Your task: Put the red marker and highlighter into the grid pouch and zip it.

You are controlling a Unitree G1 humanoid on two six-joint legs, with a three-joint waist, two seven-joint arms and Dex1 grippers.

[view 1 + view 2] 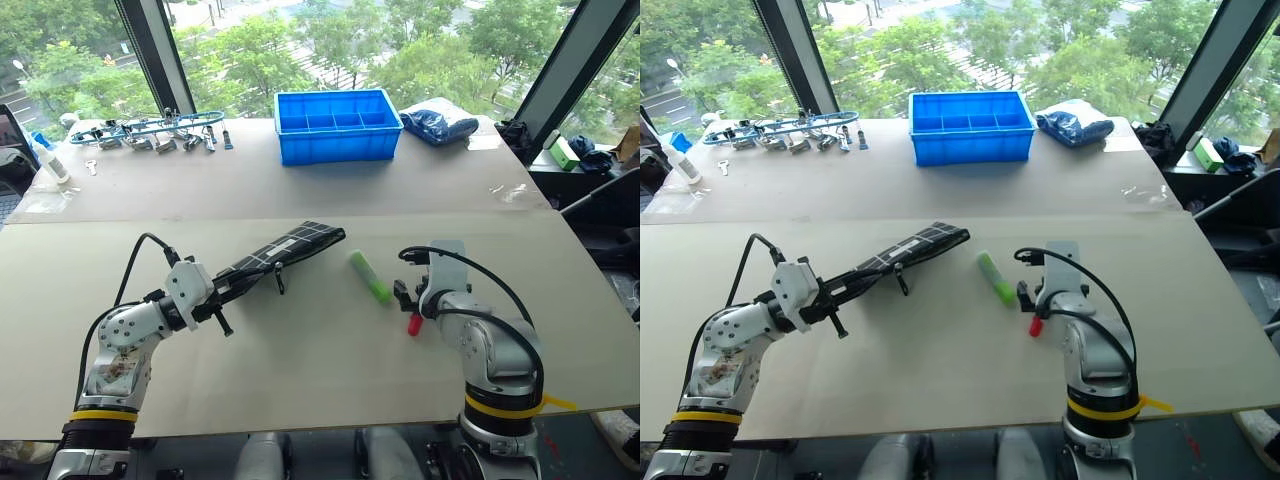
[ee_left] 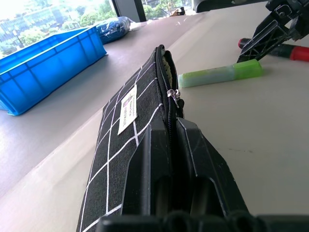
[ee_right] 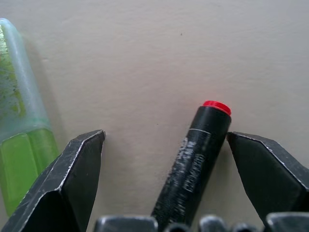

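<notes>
I expect the grid pouch's opening [image 1: 322, 244] to get wider when I push the red marker in, because it gapes a little beyond the zipper slider [image 1: 279, 268].
The grid pouch [image 1: 288, 249], black with white lines, stands on edge, slanting across the table's middle. My left gripper [image 1: 214, 292] is shut on its near end, pinching the zipper edge [image 2: 172, 126]. Beyond the zipper slider [image 2: 173, 94] the mouth gapes a little. To the right of the pouch, the light green highlighter [image 1: 369, 276] lies flat on the table. My right gripper [image 3: 165, 137] is open and tilted down over the red marker [image 3: 195, 159]. The marker's black barrel lies between the two fingers, close to one of them. Its red cap [image 1: 414, 324] shows beneath the wrist.
A blue compartment bin [image 1: 338, 125] and a blue bag [image 1: 440, 122] sit at the back of the table. Metal tools [image 1: 150, 132] and a white bottle [image 1: 50, 160] are at the back left. The table's right edge [image 1: 590, 290] is close to my right arm.
</notes>
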